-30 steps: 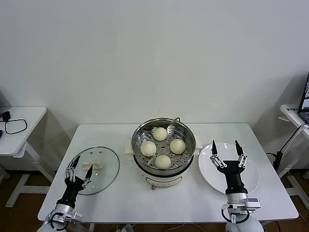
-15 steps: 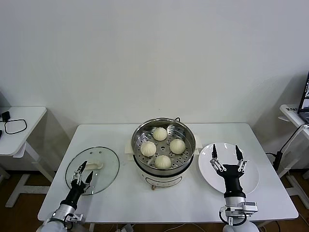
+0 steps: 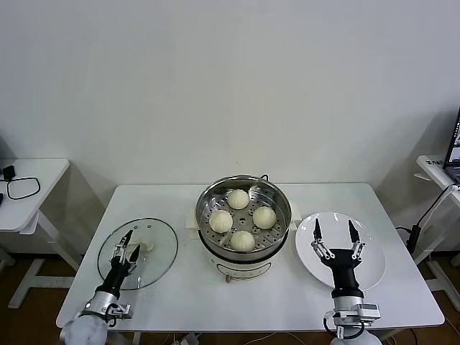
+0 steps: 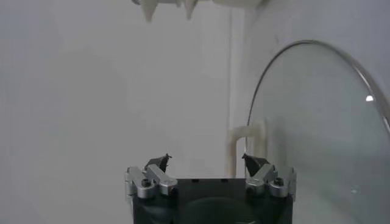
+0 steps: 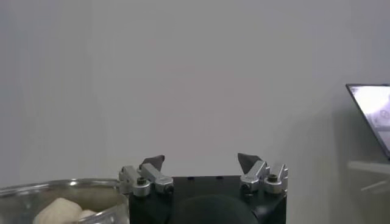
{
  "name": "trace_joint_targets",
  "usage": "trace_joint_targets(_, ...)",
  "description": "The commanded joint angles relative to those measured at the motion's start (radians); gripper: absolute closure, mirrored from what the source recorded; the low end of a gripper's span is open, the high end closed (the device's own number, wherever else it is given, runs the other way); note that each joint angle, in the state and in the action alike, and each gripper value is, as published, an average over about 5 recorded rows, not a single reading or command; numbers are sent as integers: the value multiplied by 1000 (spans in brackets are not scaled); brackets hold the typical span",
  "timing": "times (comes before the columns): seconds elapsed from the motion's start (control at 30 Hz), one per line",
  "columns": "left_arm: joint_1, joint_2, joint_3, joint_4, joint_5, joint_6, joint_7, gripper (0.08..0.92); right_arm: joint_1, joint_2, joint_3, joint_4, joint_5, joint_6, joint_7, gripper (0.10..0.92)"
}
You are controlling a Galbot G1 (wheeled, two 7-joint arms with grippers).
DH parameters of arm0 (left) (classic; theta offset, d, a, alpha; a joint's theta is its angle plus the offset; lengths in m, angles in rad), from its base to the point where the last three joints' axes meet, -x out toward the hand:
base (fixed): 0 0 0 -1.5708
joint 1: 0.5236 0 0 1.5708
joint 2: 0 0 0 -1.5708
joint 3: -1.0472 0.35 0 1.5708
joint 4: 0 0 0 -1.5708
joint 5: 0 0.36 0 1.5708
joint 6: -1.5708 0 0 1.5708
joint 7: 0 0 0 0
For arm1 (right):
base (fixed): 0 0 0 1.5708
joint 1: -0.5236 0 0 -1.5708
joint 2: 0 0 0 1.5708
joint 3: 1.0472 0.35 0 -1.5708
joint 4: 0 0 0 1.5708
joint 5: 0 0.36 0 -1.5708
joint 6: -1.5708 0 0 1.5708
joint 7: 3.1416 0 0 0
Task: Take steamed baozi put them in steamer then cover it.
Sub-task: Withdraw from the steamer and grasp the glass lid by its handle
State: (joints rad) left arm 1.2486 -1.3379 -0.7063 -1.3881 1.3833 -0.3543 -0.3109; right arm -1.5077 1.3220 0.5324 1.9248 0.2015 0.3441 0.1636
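Note:
My left gripper should keep moving toward the handle [image 3: 145, 246] until its fingers can close around the bar, because the bar of the cream handle [image 4: 232, 155] is still just beyond the tips of its open fingers.
The steamer [image 3: 205, 203], a shiny steel pot on a cream base, stands mid-table with several cream-white baozi [image 3: 221, 221] on its perforated floor. It has no cover on. The flat glass lid [image 3: 162, 248] lies on the table to its left, cream handle [image 3: 148, 246] up. My left gripper [image 3: 129, 246] hovers open over the lid beside the handle; the left wrist view shows the left gripper [image 4: 207, 159] with the handle [image 4: 247, 143] just past one fingertip. My right gripper [image 3: 333, 230] stands open above the white plate [image 3: 374, 259], holding nothing.
In the right wrist view, the steamer's rim [image 5: 61, 184] and one baozi [image 5: 58, 210] sit beside the open right gripper [image 5: 201, 161]. A side table with a black cable [image 3: 21, 187] stands far left. A laptop [image 3: 454, 147] stands far right.
The left gripper has moved inward over the lid toward its handle. The right gripper has sunk a little toward the near table edge. Both have stayed open.

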Motion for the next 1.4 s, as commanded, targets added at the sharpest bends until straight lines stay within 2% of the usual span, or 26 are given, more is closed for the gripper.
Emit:
trace_joint_targets(0.03,-88,-1,30,82,33,32,-15,177,-4,4,4,-8,-8,5,-1,203)
trace_joint_targets(0.4,-136,2,38,137,43,60,-37,177,-4,8,1,-28,-16,14,-6,203)
trace_joint_targets(0.5,-141,1,43,148,50,61,-37,205,-1,10,1,-36,-18,17,-8,203)
trace_joint_targets(0.8,-148,-4,48,182,68,66,-48,468,5,12,-2,-53,-19,23,-11,203)
trace_joint_targets(1.03,-143,-8,45,161,75,60,-51,667,15,14,-9,-60,-18,25,-11,203)
trace_joint_targets(1.2,-114,-17,24,63,76,60,-52,797,21,13,-13,-62,-17,25,-10,203)
trace_joint_targets(1.4,-29,-20,-28,-194,47,90,-18,804,24,12,-13,-60,-16,25,-9,203)
